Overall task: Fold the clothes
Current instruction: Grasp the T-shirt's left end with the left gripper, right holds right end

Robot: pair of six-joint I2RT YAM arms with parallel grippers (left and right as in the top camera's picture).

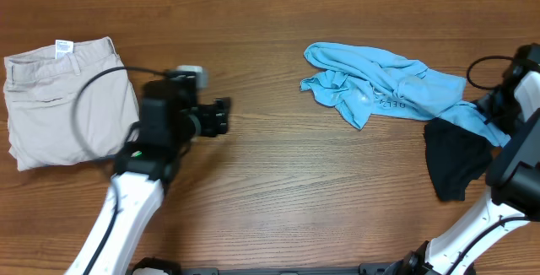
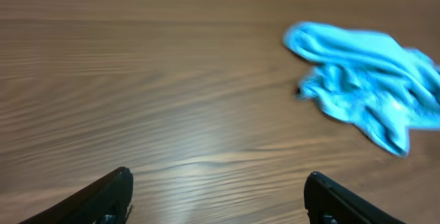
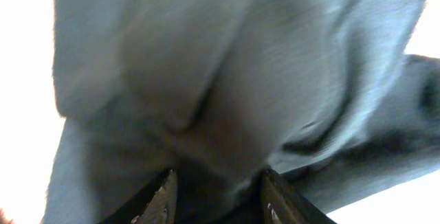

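Observation:
The light-blue shirt's loose corner (image 1: 312,83) sticks out toward my open left gripper across clear wood (image 1: 263,96). I go on moving closer until my fingers are on both sides of that corner.
A crumpled light-blue shirt (image 1: 380,85) lies on the table at the right; it also shows in the left wrist view (image 2: 364,86). A black garment (image 1: 456,157) lies by its right end. My right gripper (image 1: 496,110) is at the shirt's right end. In the right wrist view its fingers (image 3: 218,179) are closed on blue-grey cloth (image 3: 227,66) that fills the frame. My left gripper (image 1: 224,115) is open and empty over bare wood left of centre, pointing toward the shirt; its jaws (image 2: 220,179) are wide apart.
Folded beige trousers (image 1: 67,98) lie at the far left, behind my left arm. The wooden table (image 1: 287,191) runs between the two arms. A black cable loops near the right arm (image 1: 481,64).

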